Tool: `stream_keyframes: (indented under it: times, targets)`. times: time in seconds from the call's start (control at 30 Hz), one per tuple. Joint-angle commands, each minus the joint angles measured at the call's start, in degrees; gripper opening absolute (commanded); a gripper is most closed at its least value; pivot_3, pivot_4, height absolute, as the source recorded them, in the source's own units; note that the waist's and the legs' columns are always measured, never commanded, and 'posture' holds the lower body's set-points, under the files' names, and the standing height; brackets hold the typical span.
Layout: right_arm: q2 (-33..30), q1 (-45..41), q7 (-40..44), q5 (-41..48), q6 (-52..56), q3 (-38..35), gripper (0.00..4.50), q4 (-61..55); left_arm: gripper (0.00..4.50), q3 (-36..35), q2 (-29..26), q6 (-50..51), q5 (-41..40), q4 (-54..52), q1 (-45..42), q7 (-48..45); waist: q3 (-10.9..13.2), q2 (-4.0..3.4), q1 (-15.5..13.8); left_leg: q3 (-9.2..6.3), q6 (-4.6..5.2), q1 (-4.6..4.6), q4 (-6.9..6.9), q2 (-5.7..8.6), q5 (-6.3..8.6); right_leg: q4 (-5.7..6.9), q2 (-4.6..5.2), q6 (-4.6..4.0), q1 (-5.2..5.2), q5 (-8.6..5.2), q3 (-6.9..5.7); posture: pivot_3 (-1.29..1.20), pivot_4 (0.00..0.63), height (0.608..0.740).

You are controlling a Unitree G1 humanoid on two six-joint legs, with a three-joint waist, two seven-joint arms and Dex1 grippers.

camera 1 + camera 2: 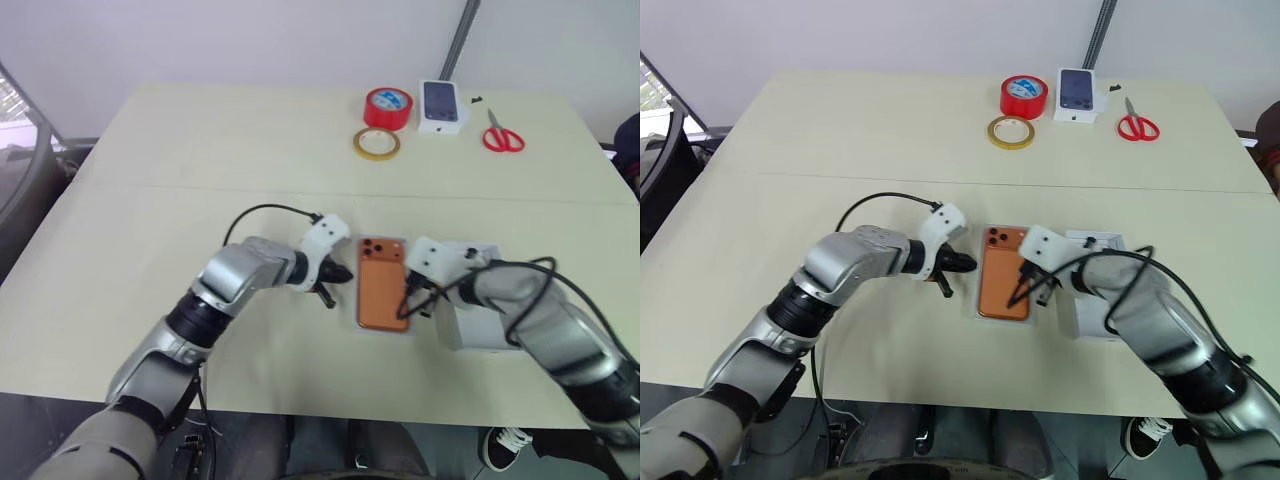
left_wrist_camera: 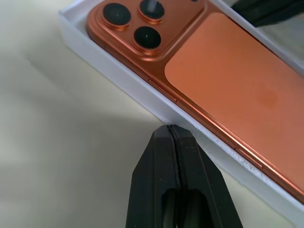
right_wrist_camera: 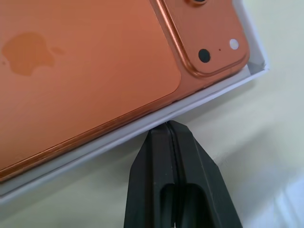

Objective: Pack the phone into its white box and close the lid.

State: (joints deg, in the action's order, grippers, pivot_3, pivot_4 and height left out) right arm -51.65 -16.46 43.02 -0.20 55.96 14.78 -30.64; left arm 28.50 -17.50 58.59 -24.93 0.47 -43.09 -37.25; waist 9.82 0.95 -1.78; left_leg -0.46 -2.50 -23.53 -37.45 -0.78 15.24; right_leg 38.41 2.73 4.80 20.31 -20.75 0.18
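Observation:
The lid is beside the box, hollow side (image 1: pixel 484 329) up, so next my right gripper grips the lid by its side next to the box and flips it over.
The orange phone (image 1: pixel 383 285) lies back up inside the white box (image 2: pixel 118 76), its camera bump at the far end. My left gripper (image 1: pixel 340 273) is shut, and its tips rest against the outside of the box's left wall, as the left wrist view shows. On the other side my right gripper (image 1: pixel 412 298) is also shut, tips at the box's right wall near the camera bump. Neither holds anything. The white lid (image 1: pixel 462 330) lies on the table just right of the box, partly under my right arm.
At the table's far side stand a red tape roll (image 1: pixel 387 107), a yellow tape ring (image 1: pixel 376 143), a small white box with a dark phone picture (image 1: pixel 441 106) and red scissors (image 1: pixel 502 135). The table's front edge runs close behind both arms.

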Motion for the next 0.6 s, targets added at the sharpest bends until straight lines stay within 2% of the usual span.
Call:
stream_keyframes:
  times: [0.03,0.2,0.37,0.5,0.6]
  targets:
    - [-1.73,3.77,2.06,3.32,1.28,-3.76,0.0,-7.54,0.01,4.03,4.56,0.19,-0.82,-3.15,-1.32,-3.7,0.0,0.0,0.0,0.0,0.0,0.0,-0.02,-0.01,0.0,0.01,-0.01,0.0,0.0,0.0,0.0,0.0,0.15,0.74]
    - [-3.65,9.15,1.34,3.54,2.2,-7.25,0.0,-9.6,0.01,4.4,6.85,0.79,0.63,-2.13,-1.5,-4.81,-0.02,-0.03,0.11,-0.01,0.27,0.05,-0.02,-0.05,0.15,0.1,-0.06,0.0,0.0,0.0,0.01,0.0,0.15,0.74]
    - [-3.33,10.21,0.72,3.47,2.81,-8.24,0.0,-10.04,0.01,3.68,7.72,0.93,2.24,-0.37,-1.27,-4.61,-0.02,-0.03,0.08,-0.01,0.28,0.05,-0.04,-0.04,0.15,0.11,-0.06,0.0,-0.01,0.0,0.01,0.0,0.15,0.74]
    - [-4.89,11.16,1.03,3.34,2.14,-10.84,0.0,-10.14,0.01,1.69,6.45,1.04,2.47,-1.04,-0.94,-5.1,-0.02,-0.04,0.01,-0.01,0.28,0.05,-0.08,-0.04,0.15,0.11,-0.06,0.0,-0.03,0.0,0.01,0.0,0.15,0.74]
    - [-6.66,13.23,4.67,6.53,1.81,-17.82,0.0,-12.24,0.01,-2.66,3.7,1.61,1.61,-1.87,-0.58,-5.36,0.0,-0.08,0.13,-0.01,0.28,0.02,-0.1,-0.04,0.15,0.13,-0.06,0.0,0.01,0.0,0.01,0.0,0.15,0.74]
